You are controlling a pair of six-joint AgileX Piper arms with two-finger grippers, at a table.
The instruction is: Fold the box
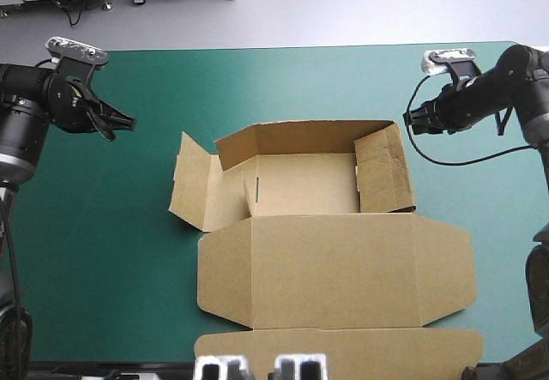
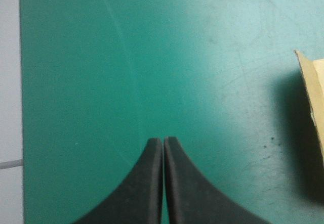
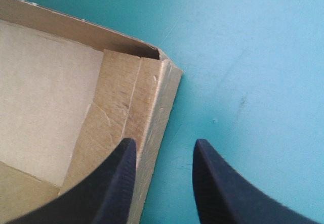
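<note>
I expect the lid (image 1: 335, 272) to slant down and trail along when I lift the brown box, because the lid is joined to the tray along a long crease (image 1: 333, 215).
The brown box (image 1: 326, 226) lies in the middle of the teal-green table as an open tray, its back and right walls raised, its left wall flap (image 1: 196, 190) splayed outward, and its lid (image 1: 334, 270) flat toward the near edge. My left gripper (image 1: 127, 123) hovers left of the box, fingers shut in one point (image 2: 163, 142) over bare cover; a box edge (image 2: 314, 107) shows off to one side. My right gripper (image 1: 413, 121) hangs just beyond the box's right rear corner (image 3: 162, 62), open (image 3: 164, 145), nothing between its fingers.
The lid's tuck flap (image 1: 343, 346) reaches the table's near edge. Bare teal-green cover (image 1: 103, 226) lies on both sides of the box and behind it.
</note>
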